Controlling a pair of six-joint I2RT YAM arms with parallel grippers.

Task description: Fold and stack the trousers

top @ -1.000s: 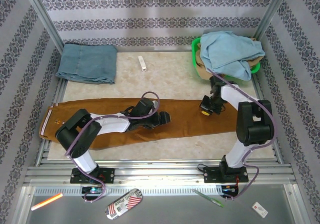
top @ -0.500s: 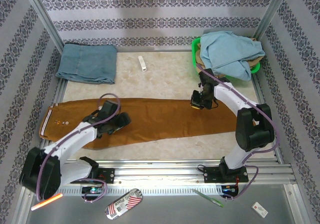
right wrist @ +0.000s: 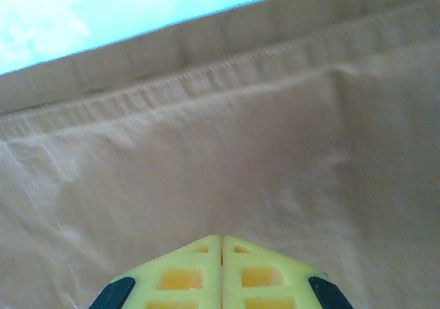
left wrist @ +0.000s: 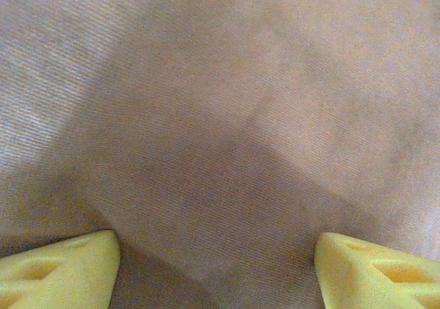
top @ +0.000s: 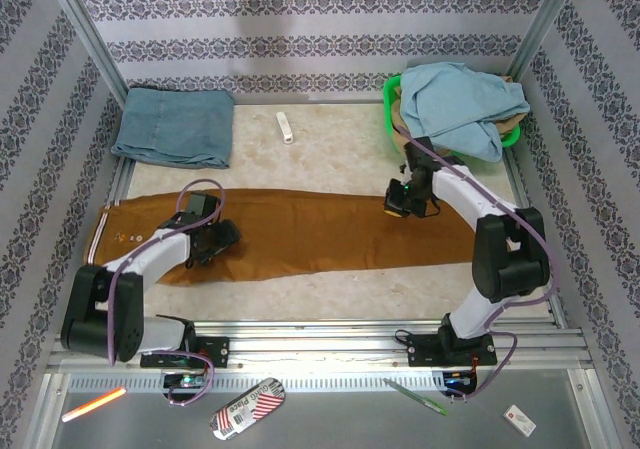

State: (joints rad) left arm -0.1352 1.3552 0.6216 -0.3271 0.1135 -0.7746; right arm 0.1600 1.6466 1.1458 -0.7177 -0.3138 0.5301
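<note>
The trouser leg ends (top: 462, 245) are lying under the arm of the robot's right gripper. The robot should move the trousers clear and bring its right gripper around to those ends (top: 466, 255) before it folds.
The rust-brown trousers (top: 310, 229) lie flat and lengthwise across the table, with the waistband at the far left. My left gripper (top: 220, 237) is low over their left part. In the left wrist view it is open (left wrist: 216, 271), its yellow fingertips (left wrist: 62, 268) wide apart over the ribbed brown cloth (left wrist: 220, 116). My right gripper (top: 398, 201) hovers at the upper edge of the trouser leg. In the right wrist view it is shut (right wrist: 221, 261), pads pressed together with nothing between them, just above the cloth (right wrist: 206, 171) near a stitched seam.
A folded denim-blue cloth (top: 172, 126) lies at the back left. A green basket (top: 388, 97) at the back right holds a pale blue cloth (top: 460, 104). A small white object (top: 285, 127) lies at the back middle. Metal rails border the table's near edge.
My left arm has swept left along the trousers from their middle to their left part. My right gripper has shifted slightly up and left to the leg's upper edge.
</note>
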